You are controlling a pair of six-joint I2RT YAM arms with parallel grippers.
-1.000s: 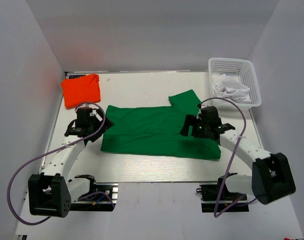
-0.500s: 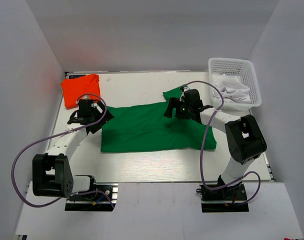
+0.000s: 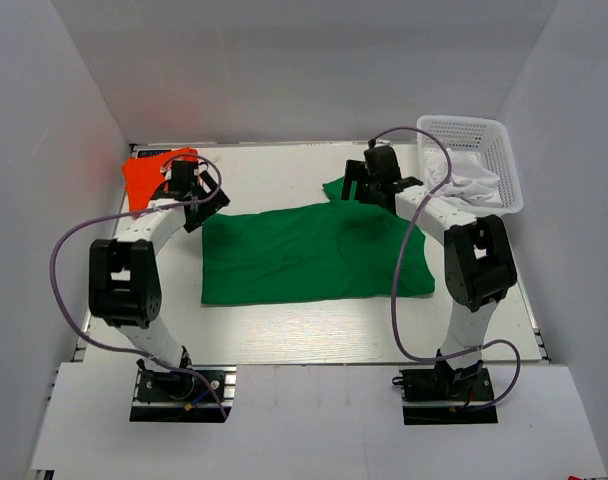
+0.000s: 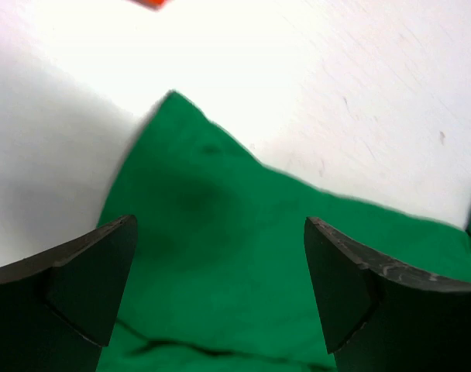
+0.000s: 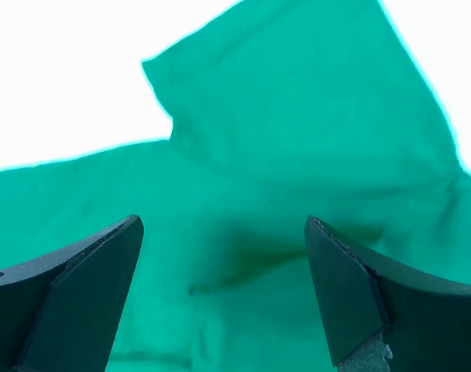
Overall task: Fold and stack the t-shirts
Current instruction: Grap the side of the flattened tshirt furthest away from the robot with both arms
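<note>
My gripper will make the sleeve (image 3: pixel 335 188) fold over together with the green t-shirt's creased far side (image 5: pixel 286 260) when it pulls toward me, because the sleeve runs into that side.
The green t-shirt (image 3: pixel 304 255) lies flat in the middle of the table, one sleeve poking out at its far right. The folded orange-red t-shirt (image 3: pixel 144 180) lies at the far left, partly behind the left arm. My left gripper (image 3: pixel 196 212) is open over the green shirt's far left corner (image 4: pixel 212 232), nothing between its fingers. My right gripper (image 3: pixel 369 192) is open over the sleeve and far right shoulder (image 5: pixel 297 155), also empty.
A white lattice basket (image 3: pixel 504 150) with white cloth inside stands at the far right corner. Both arms reach far out over the table, their cables looping above it. White walls close in the sides and back.
Both grippers have moved from the green shirt's middle sides to its far corners. The shirt's near edge has shifted and its far part looks smoother.
</note>
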